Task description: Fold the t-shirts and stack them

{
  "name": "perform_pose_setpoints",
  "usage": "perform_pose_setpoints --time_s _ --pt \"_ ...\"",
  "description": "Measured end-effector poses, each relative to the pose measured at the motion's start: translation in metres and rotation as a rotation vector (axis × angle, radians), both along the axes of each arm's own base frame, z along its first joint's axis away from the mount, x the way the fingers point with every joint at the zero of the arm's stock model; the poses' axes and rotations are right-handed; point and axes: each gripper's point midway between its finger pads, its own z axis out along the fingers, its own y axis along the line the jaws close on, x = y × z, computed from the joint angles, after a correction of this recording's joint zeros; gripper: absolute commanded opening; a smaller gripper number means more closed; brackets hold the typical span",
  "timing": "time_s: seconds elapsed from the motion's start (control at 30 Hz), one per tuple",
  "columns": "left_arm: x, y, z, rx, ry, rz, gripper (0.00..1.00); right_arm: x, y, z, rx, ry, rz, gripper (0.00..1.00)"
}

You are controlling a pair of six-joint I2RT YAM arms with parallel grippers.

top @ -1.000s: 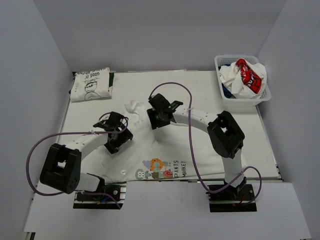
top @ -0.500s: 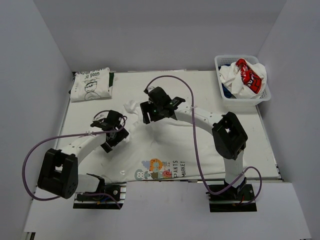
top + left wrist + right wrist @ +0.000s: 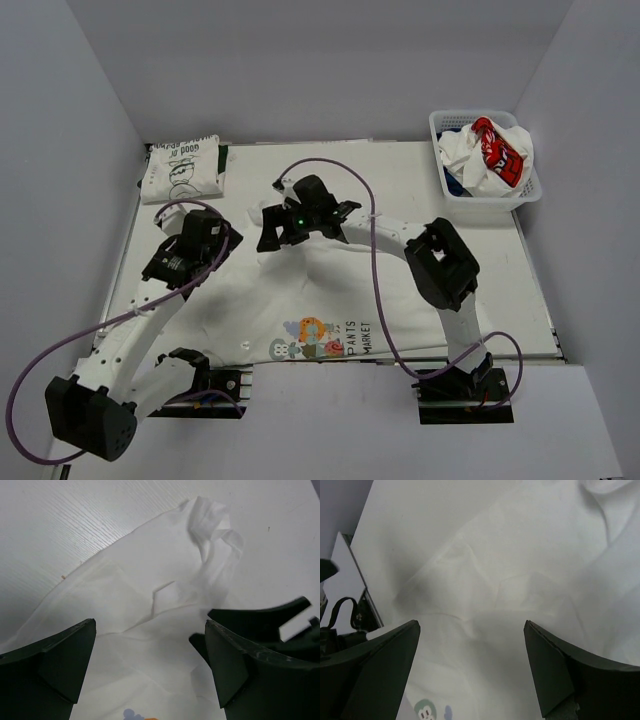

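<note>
The white t-shirt has a crease [image 3: 154, 604] across it below its bunched sleeve, so the robot's left gripper should first pinch the cloth there [image 3: 265, 260] and pull it toward the back.
A white t-shirt [image 3: 300, 290] with a colourful cartoon print [image 3: 322, 338] lies spread and creased on the table. My left gripper [image 3: 200, 238] is open and empty, raised over the shirt's left part [image 3: 135, 605], where a bunched sleeve [image 3: 212, 522] shows. My right gripper [image 3: 272, 230] is open and empty, just above the shirt's upper left part [image 3: 510, 580]. Its fingers [image 3: 260, 617] show in the left wrist view. A folded white t-shirt [image 3: 182, 168] with a black line drawing lies at the back left. More t-shirts, one with a red patch [image 3: 497, 148], fill the basket.
The white lattice basket [image 3: 500, 205] stands at the back right corner. Purple cables loop from both arms over the table. The table's left edge and the left arm's base [image 3: 342, 625] show in the right wrist view. Grey walls enclose the table.
My left gripper has drawn back to the left and risen away from the shirt. My right gripper has moved left over the shirt's bunched upper left part.
</note>
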Motion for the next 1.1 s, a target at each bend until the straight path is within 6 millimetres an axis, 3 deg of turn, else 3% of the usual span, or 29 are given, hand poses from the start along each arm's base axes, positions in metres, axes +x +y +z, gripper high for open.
perform_pose_setpoints --time_s 0.23,0.37,0.6,0.7,0.83,1.0,1.1 --pt "-0.005 0.006 0.005 0.020 -0.003 0.014 1.00 0.028 0.002 -0.071 0.082 0.131 -0.019 0.90" --pt "-0.004 0.006 0.003 0.032 0.015 0.013 1.00 0.043 0.001 -0.068 0.143 0.127 -0.021 0.90" --pt "-0.002 0.006 -0.004 0.047 0.044 0.004 1.00 0.051 0.004 -0.067 0.139 0.091 -0.023 0.90" --pt "0.007 -0.002 -0.004 0.049 0.024 -0.043 1.00 0.052 0.003 -0.064 0.125 0.072 -0.021 0.90" --pt "0.029 -0.023 -0.023 0.056 0.054 -0.169 0.98 0.045 -0.009 -0.035 0.120 0.016 -0.020 0.90" --pt "0.046 -0.042 -0.073 0.073 0.199 -0.260 0.94 0.003 -0.056 0.033 0.165 -0.139 -0.013 0.90" --pt "0.048 -0.050 -0.096 0.063 0.251 -0.298 0.88 -0.016 -0.070 0.056 0.191 -0.214 0.007 0.90"
